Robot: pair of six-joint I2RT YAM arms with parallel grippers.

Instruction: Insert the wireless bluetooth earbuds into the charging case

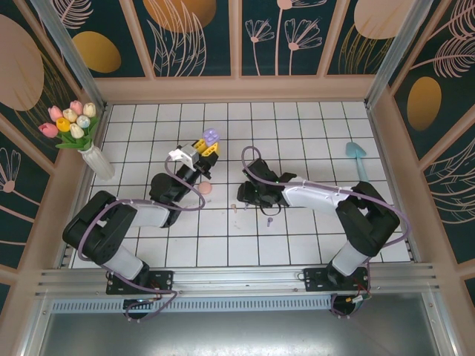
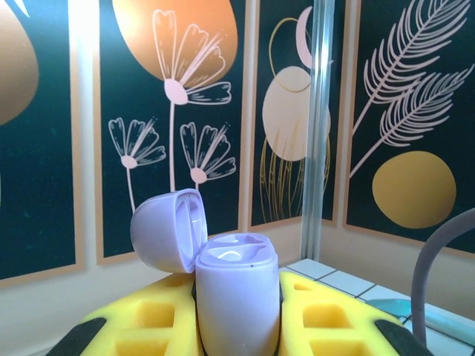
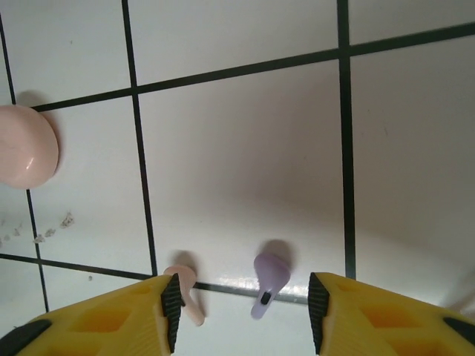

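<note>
The pink earbud [image 3: 184,284] is between my right gripper's open fingers, next to the slanting purple earbud. I should turn the gripper and narrow it around the purple earbud alone [image 3: 272,276].
A lilac charging case [image 2: 237,297] stands upright between the yellow fingers of my left gripper [image 2: 237,330], which is shut on it. Its lid [image 2: 167,230] is hinged open to the left and both sockets look empty. From above, that gripper [image 1: 205,149] holds the case [image 1: 211,137] raised over the back-left tiles. My right gripper [image 3: 245,315] hangs open just over the floor. A purple earbud [image 3: 269,278] lies between its fingers, and a pale pink earbud [image 3: 185,291] lies on the floor below the left pad. In the top view, small buds [image 1: 236,210] [image 1: 269,220] lie by the right gripper [image 1: 243,199].
A closed pink case [image 1: 205,189] [image 3: 22,144] lies on the tiles between the two arms. A white vase of tulips [image 1: 95,157] stands at the left wall, and a teal tool [image 1: 356,153] at the back right. Walls enclose the tiled floor.
</note>
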